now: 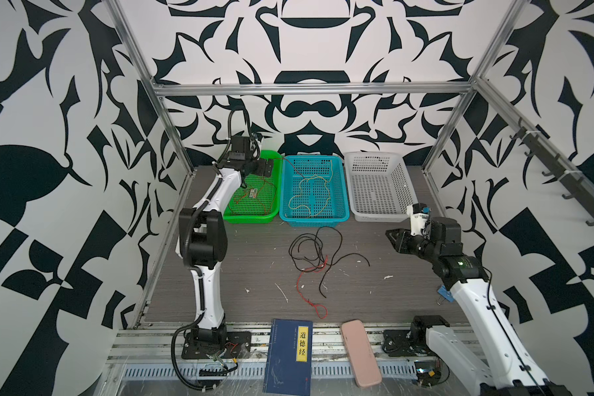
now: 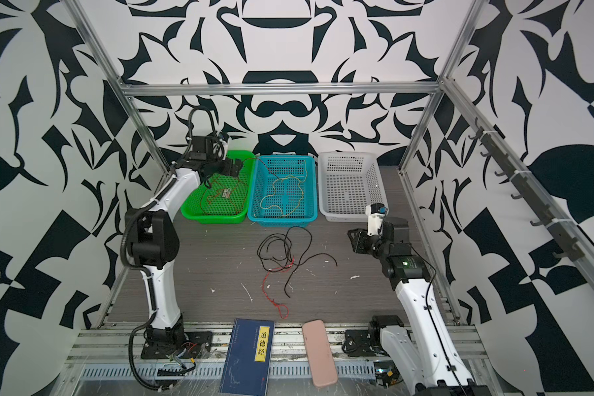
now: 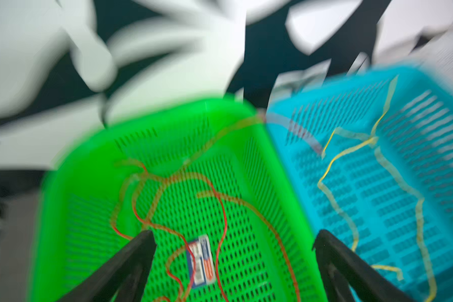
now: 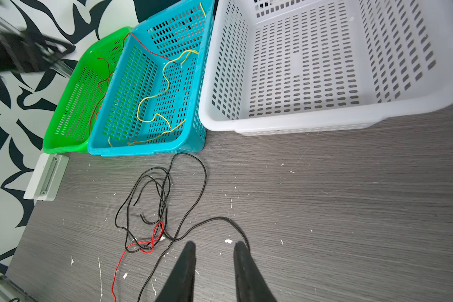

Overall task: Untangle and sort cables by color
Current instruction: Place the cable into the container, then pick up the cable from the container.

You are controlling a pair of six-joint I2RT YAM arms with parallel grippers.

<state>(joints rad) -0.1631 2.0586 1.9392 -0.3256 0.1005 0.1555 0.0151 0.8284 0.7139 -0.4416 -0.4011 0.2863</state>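
My left gripper needs to bring the red cable's far end [image 1: 301, 175] back into the green basket [image 1: 254, 206], because that end runs over the blue basket's rim into the blue basket.
One red cable [image 1: 258, 195] lies curled in the green basket [image 1: 251, 219], and its far end trails over the rim into the blue basket [image 1: 314, 221]. A yellow cable [image 1: 309, 195] lies in the blue basket. On the table, black cables [image 1: 312, 247] form a loose tangle with another red cable [image 1: 306, 284] running through it toward the front. My left gripper [image 3: 234, 235] hangs open above the green basket with nothing between its fingers; that view is blurred. My right gripper [image 4: 215, 245] hovers over the table to the right of the tangle, open and empty, one fingertip beside a black cable end.
A white basket [image 1: 378, 216] stands to the right of the blue one, nothing in it. A blue book [image 1: 287, 356] and a pink case [image 1: 360, 353] lie on the front rail. Small white scraps dot the table. Metal frame posts stand at both sides.
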